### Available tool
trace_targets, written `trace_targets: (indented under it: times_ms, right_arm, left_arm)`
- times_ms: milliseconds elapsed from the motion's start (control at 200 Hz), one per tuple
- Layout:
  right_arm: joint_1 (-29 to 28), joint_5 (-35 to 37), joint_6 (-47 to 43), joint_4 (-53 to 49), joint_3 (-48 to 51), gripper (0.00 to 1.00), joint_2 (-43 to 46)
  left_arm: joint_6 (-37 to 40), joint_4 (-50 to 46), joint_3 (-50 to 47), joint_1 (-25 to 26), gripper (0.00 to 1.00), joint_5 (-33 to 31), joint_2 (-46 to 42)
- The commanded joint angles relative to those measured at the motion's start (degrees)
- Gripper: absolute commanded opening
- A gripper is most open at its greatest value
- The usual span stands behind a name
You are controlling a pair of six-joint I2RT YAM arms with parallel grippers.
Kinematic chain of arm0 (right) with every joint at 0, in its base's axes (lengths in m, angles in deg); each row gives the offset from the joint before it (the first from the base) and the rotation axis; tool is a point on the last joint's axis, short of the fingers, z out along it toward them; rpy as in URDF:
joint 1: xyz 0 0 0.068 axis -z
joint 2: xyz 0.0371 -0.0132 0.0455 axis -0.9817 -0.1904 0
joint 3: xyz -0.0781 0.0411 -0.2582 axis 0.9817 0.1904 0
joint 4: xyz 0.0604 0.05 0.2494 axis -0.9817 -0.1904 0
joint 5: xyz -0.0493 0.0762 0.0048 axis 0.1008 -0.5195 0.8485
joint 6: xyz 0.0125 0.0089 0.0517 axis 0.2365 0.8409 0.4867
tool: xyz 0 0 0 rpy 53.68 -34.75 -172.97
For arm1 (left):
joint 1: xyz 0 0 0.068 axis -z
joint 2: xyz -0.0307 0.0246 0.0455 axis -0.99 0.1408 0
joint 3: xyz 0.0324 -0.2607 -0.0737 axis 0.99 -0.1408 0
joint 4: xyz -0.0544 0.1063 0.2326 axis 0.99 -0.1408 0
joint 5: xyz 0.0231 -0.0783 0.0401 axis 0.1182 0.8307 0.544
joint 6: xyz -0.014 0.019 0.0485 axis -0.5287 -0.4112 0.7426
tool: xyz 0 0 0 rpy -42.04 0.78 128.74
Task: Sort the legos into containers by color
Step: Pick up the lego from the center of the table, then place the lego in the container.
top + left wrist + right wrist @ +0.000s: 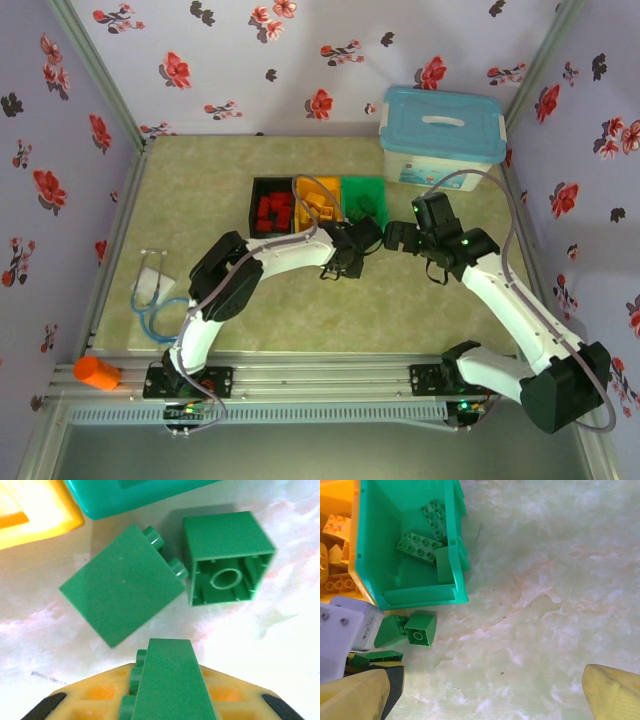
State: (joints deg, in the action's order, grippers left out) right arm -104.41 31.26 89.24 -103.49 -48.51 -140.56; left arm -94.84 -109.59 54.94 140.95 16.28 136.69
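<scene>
My left gripper crowds the two green legos (406, 629) by the green bin, so my right gripper should wait until it clears, then take the green lego (122, 585) on its side.
My left gripper (352, 243) (167, 692) is shut on a green lego (171, 680) just in front of the green bin (365, 198). Two more green legos lie on the table ahead of it: one on its side (122, 585), one with its hollow underside showing (227, 557) (420, 628). The green bin (375, 555) holds several green legos (420, 545). The yellow-orange bin (318, 200) holds yellow legos and the black bin (258, 190) holds red ones. My right gripper (392, 238) (485, 700) hangs open over bare table right of the bins.
A large white box with a light blue lid (442, 135) stands at the back right. An orange cylinder (97, 373) lies on the rail at the near left. A thin blue tube (155, 295) lies at the table's left. Floral walls enclose three sides.
</scene>
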Motion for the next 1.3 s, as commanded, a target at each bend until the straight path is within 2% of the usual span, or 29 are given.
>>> trace_targets:
  times_ms: [0, 295, 435, 585, 630, 645, 670, 685, 765, 880, 1070, 1295]
  right_arm:
    - [0.0, 0.5, 1.4, 0.3, 0.0, 0.99, 1.4]
    - [0.9, 8.7, 2.8, -3.8, -0.9, 0.99, 7.7]
    - [1.7, 8.6, 3.0, -4.9, -0.6, 0.99, 10.1]
    - [1.7, 7.4, 3.2, -6.0, -0.6, 0.99, 10.3]
    - [1.7, 6.9, 3.2, -6.0, -0.4, 0.99, 10.5]
    - [1.7, 6.7, 3.2, -6.0, -0.3, 0.99, 10.5]
    - [1.7, 6.3, 3.1, -6.1, -0.2, 0.99, 10.4]
    - [1.7, 6.1, 3.0, -6.1, -0.1, 0.99, 10.4]
    - [1.7, 3.8, 2.2, -5.7, 0.5, 0.99, 10.1]
    - [1.7, 0.6, 2.1, -4.5, 1.9, 0.99, 9.2]
    - [-2.7, -1.6, 2.4, -1.4, 3.2, 0.99, 5.3]
    - [-10.5, -2.6, 0.6, 0.1, -0.2, 0.99, -5.0]
  left_arm:
    - [3.1, -3.4, 4.4, 0.2, 0.23, -1.4, -3.7]
    - [8.4, -8.4, 19.4, -3.5, 0.24, -1.3, 2.0]
    - [10.1, -9.7, 27.3, -5.6, 0.25, -1.0, 7.1]
    - [11.7, -14.6, 39.9, -8.0, 0.27, -0.3, 14.7]
    - [12.4, -15.5, 42.8, -8.5, 0.34, -0.4, 16.2]
    - [12.5, -15.6, 43.7, -8.8, 0.40, -0.4, 16.6]
    - [12.6, -15.9, 44.8, -9.0, 0.56, -0.4, 17.1]
    - [12.7, -16.1, 45.5, -9.2, 0.62, -0.4, 17.2]
    - [13.2, -16.7, 46.8, -9.7, 0.68, -0.7, 16.4]
    - [13.5, -14.4, 41.3, -9.4, 0.70, -2.8, 10.7]
    - [12.4, -1.5, 17.6, -8.6, 0.70, -3.2, -5.2]
    - [8.7, 8.4, -7.4, -10.2, 0.70, -3.3, -23.0]
